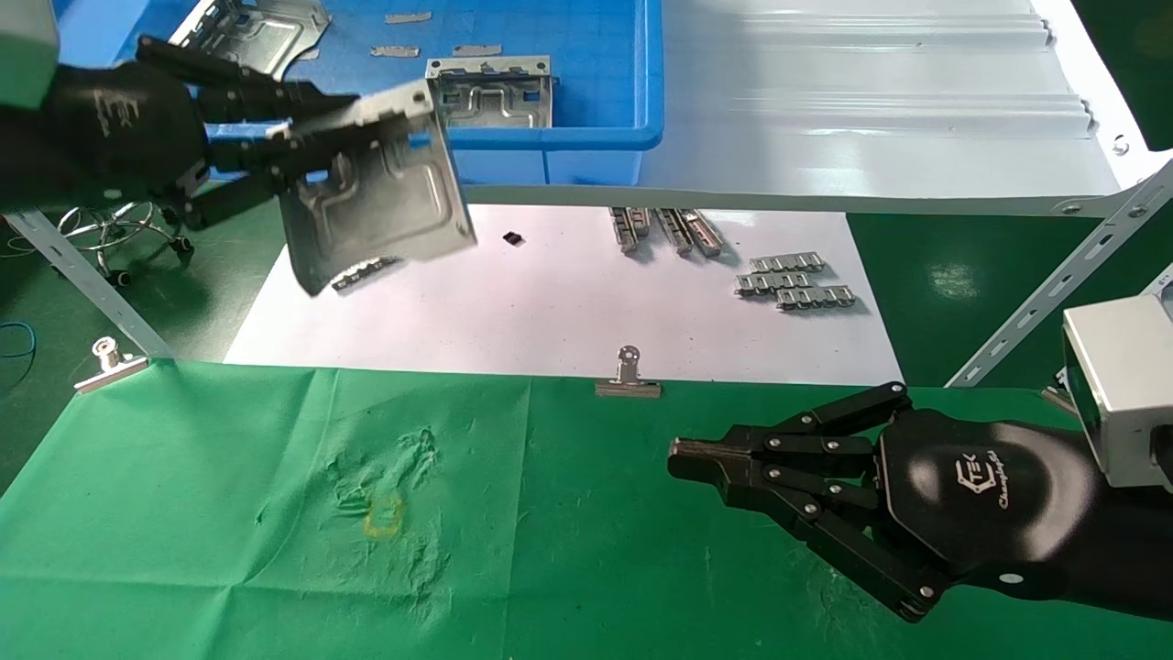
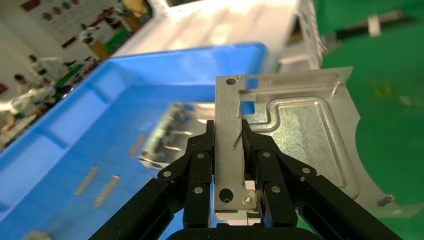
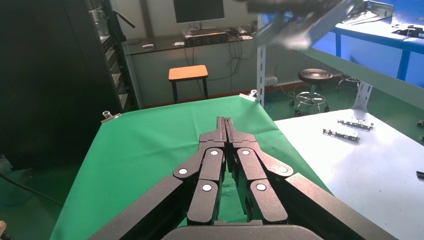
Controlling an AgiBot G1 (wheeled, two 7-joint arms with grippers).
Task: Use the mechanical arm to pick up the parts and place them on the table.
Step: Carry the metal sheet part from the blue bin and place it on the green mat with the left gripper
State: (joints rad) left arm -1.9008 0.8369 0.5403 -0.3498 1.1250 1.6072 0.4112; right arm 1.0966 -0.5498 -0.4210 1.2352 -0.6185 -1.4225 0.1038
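My left gripper has its fingers on the metal part's upturned rim (image 1: 398,104), and the green cloth (image 1: 385,515) is clear. It should go down next and let go once the metal part lies flat.
My left gripper (image 1: 302,137) is shut on a silver-grey stamped metal part (image 1: 376,197) and holds it in the air in front of the blue bin (image 1: 586,137), tilted. In the left wrist view the fingers (image 2: 252,145) clamp the part's (image 2: 300,135) upturned rim. Two more parts lie in the bin, one at its front (image 1: 490,92) and one at the back left (image 1: 257,32). My right gripper (image 1: 678,456) is shut and empty, well above the green cloth table (image 1: 229,513) at the right. It also shows in the right wrist view (image 3: 226,121).
A white paper sheet (image 1: 550,312) lies between bin and cloth with small chain-like metal strips (image 1: 793,280). Binder clips (image 1: 628,376) hold the cloth's far edge. A white ribbed shelf (image 1: 871,110) carries the bin. A faint yellow mark (image 1: 383,516) is on the cloth.
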